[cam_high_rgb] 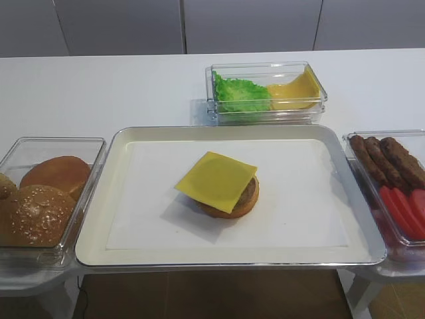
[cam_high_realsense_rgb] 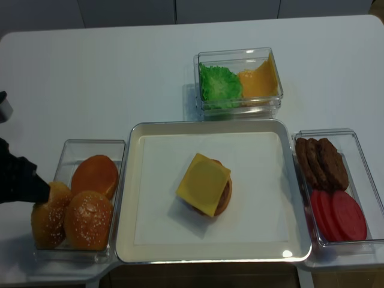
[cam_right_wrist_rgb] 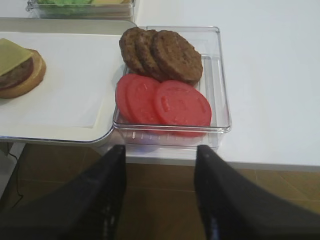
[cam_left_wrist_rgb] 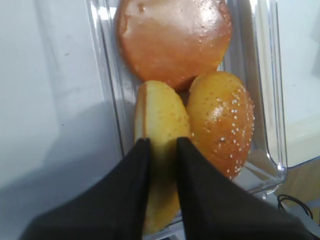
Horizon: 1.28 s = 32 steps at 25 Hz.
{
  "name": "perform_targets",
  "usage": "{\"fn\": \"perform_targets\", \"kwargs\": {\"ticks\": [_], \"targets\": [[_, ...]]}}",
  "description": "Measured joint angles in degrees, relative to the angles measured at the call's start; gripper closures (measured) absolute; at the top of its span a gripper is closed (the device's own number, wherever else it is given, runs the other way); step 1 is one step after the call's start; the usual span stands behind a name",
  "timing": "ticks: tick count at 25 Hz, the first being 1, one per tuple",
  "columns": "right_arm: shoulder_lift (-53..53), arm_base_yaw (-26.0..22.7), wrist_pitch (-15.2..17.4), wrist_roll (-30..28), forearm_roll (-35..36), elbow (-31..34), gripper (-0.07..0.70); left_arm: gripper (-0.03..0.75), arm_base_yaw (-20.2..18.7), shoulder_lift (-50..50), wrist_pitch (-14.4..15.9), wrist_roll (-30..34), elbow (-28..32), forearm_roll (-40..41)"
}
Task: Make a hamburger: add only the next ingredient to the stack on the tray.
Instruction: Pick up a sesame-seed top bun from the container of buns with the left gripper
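Observation:
The white paper [cam_high_realsense_rgb: 264, 198] stops short of the tray's rim, so paper and stack [cam_high_realsense_rgb: 207, 183] will move together when I push the bun top on.
Two sesame bun tops lie in the clear left bin [cam_high_realsense_rgb: 67, 150]. One lies dome up [cam_high_realsense_rgb: 88, 219] [cam_left_wrist_rgb: 220, 122]. The other [cam_high_realsense_rgb: 48, 223] [cam_left_wrist_rgb: 160, 112] stands on edge with its pale cut face showing. My left gripper [cam_left_wrist_rgb: 162, 141] [cam_high_realsense_rgb: 41, 191] grips this tilted bun top, fingers slightly apart, and it shows wider than the gap. The stack [cam_high_rgb: 222, 186] [cam_high_realsense_rgb: 207, 185], with the yellow cheese slice on top, sits mid-tray [cam_high_rgb: 99, 226]. My right gripper [cam_right_wrist_rgb: 159, 150] hangs open and empty off the table's front edge, before the right bin.
A smooth seedless bun [cam_left_wrist_rgb: 172, 40] [cam_high_realsense_rgb: 96, 173] lies at the far end of the left bin. The right bin [cam_right_wrist_rgb: 220, 75] holds dark patties [cam_right_wrist_rgb: 165, 52] and tomato slices [cam_right_wrist_rgb: 165, 102]. A back bin [cam_high_rgb: 265, 93] holds lettuce and cheese.

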Motion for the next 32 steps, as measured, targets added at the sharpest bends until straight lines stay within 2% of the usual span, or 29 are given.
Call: {"fn": "perform_targets", "kwargs": {"ticks": [10, 27, 32], "targets": [[0.0, 0.0, 0.0, 0.0, 0.0, 0.0, 0.276, 0.374, -0.1, -0.1, 0.1, -1.1, 0.0, 0.2], [0.0, 0.0, 0.0, 0.0, 0.0, 0.0, 0.276, 0.356, -0.2, -0.1, 0.1, -1.1, 0.0, 0.4], [0.0, 0.0, 0.0, 0.0, 0.0, 0.0, 0.276, 0.317, -0.2, -0.1, 0.1, -0.6, 0.0, 0.2]]}}
